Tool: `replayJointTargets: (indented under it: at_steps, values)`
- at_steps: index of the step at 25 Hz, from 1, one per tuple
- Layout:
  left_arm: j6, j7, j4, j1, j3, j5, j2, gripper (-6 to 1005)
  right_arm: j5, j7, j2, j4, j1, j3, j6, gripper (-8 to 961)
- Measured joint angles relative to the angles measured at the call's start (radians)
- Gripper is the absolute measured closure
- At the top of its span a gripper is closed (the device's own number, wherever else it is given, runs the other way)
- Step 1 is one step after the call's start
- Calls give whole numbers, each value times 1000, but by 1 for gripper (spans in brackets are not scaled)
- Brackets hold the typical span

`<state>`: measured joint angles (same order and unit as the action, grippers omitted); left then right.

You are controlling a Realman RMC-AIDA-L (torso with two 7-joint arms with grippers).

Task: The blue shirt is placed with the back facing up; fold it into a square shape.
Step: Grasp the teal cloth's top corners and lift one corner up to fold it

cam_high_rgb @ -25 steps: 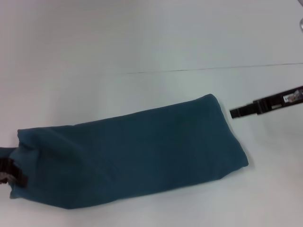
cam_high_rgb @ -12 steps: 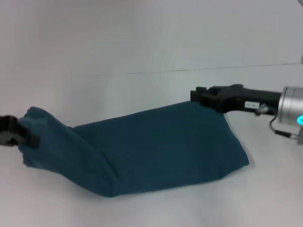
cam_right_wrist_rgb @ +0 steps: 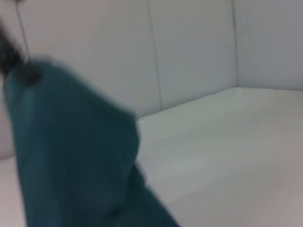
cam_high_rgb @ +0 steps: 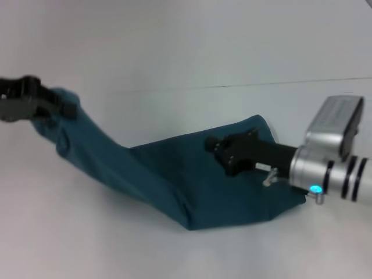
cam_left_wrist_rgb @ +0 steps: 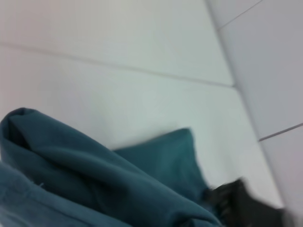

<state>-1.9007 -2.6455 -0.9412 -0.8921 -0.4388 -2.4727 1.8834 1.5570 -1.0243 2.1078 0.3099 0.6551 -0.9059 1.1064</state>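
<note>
My right gripper is above the blue shirt's flat half, and I should move it clear first, because my left gripper must lay the shirt's raised end there.
The blue shirt, folded into a long strip, lies on the white table. Its left end is raised off the table, and my left gripper is shut on that end at the upper left. The fabric slopes down from there to the part that still lies flat. My right gripper sits over the flat right half of the shirt, near its middle. The left wrist view shows bunched shirt fabric close up, with the right gripper dark beyond it. In the right wrist view the raised shirt hangs from the left gripper.
A thin seam crosses the table behind the shirt. White table surface lies on all sides of the shirt. The right arm's silver wrist hangs over the shirt's right end.
My left gripper has lifted the shirt's left end up and away from the table's front edge. The right gripper has moved left from beside the shirt to over its right half.
</note>
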Motion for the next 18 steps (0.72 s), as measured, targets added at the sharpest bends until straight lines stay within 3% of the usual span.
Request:
replayJointTargets:
  at_steps: [8, 18]
  values:
    - [-1, -25, 51, -48, -2, 81, -14, 888, -10, 181, 11, -213, 140, 11, -70, 955]
    - [-4, -40, 64, -67, -14, 86, -13, 887, 35, 189, 15, -385, 307, 5, -79, 955]
